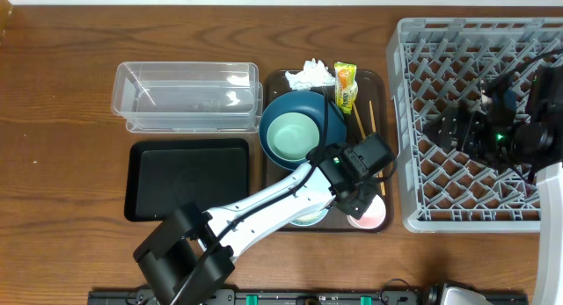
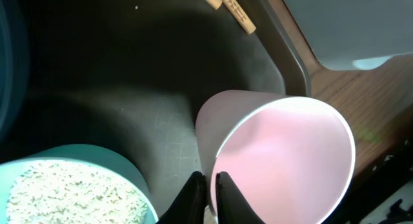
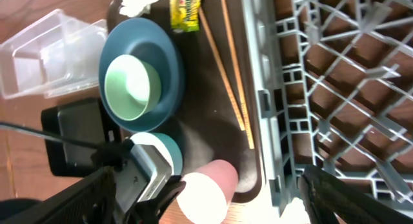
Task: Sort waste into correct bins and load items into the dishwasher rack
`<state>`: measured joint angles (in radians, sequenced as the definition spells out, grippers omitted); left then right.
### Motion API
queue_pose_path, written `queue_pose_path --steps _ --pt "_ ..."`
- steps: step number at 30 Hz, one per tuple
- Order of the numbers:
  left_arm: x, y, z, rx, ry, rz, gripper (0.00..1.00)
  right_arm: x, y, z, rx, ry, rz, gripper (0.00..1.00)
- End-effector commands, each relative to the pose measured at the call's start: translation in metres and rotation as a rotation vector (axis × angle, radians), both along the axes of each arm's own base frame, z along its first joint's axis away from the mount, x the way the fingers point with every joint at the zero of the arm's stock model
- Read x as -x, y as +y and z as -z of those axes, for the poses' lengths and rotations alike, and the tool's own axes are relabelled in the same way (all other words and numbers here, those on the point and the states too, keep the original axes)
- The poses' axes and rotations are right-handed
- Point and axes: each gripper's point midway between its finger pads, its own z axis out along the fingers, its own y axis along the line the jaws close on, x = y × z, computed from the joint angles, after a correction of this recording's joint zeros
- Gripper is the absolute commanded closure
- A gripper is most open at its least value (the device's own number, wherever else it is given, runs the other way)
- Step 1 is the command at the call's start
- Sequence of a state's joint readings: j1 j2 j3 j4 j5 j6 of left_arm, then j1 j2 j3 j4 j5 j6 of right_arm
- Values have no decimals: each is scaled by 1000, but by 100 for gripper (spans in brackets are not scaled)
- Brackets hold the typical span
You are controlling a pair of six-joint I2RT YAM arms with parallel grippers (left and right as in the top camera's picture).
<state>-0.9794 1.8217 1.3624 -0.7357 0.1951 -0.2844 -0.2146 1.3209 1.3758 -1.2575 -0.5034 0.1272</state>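
The small cup (image 1: pixel 369 215) is in my left gripper, but the grey rack (image 1: pixel 444 186) is under my empty right gripper. Next, I raise the cup and pass it to my right gripper for loading.
My left gripper (image 1: pixel 356 199) (image 2: pixel 210 185) is shut on the rim of the small cup with the pink inside (image 1: pixel 369 215) (image 2: pixel 284 156), one finger inside and one outside. The cup is tilted at the front right of the brown tray (image 1: pixel 277 177). A bowl of white rice (image 2: pixel 64 192) (image 3: pixel 155 150) sits just left of it. The mint-green bowl (image 1: pixel 295 134) rests inside the dark blue bowl (image 1: pixel 299 107). The tissue (image 1: pixel 310 74) and snack wrapper (image 1: pixel 345 83) lie at the tray's back. My right gripper (image 1: pixel 503 134) (image 3: pixel 210 179) is open and empty above the grey rack (image 1: pixel 422 41).
The clear tub (image 1: pixel 186 96) stands at the back left, with the black tray (image 1: pixel 186 177) in front of it. Wooden chopsticks (image 1: pixel 361 120) (image 3: pixel 229 69) lie along the brown tray's right side, beside the rack wall (image 3: pixel 264 101).
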Motion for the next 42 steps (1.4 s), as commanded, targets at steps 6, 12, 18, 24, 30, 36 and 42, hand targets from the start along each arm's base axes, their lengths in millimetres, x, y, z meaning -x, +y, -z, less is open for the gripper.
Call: queue_pose_path --steps 6,12,18,24,30,36,42 --pt "8 4 8 -33 8 8 62 0 9 -13 -9 -56 -58 11" --pt "18 -3 20 -54 15 40 63 0 9 -13 -9 -56 -58 11" --pt "15 -1 24 -71 19 33 94 1 9 -12 -10 -51 -58 11" --pt "-19 11 -39 30 -39 -73 94 1 10 -12 -5 -60 -82 11" --pt "-57 46 -128 313 -52 -212 94 5 40 -30 -123 -163 -258 14" --pt "-81 87 -214 750 71 -229 94 24 100 -72 -355 -383 -584 20" --pt "-80 117 -265 1064 226 -109 94 45 150 -109 -522 -576 -846 17"
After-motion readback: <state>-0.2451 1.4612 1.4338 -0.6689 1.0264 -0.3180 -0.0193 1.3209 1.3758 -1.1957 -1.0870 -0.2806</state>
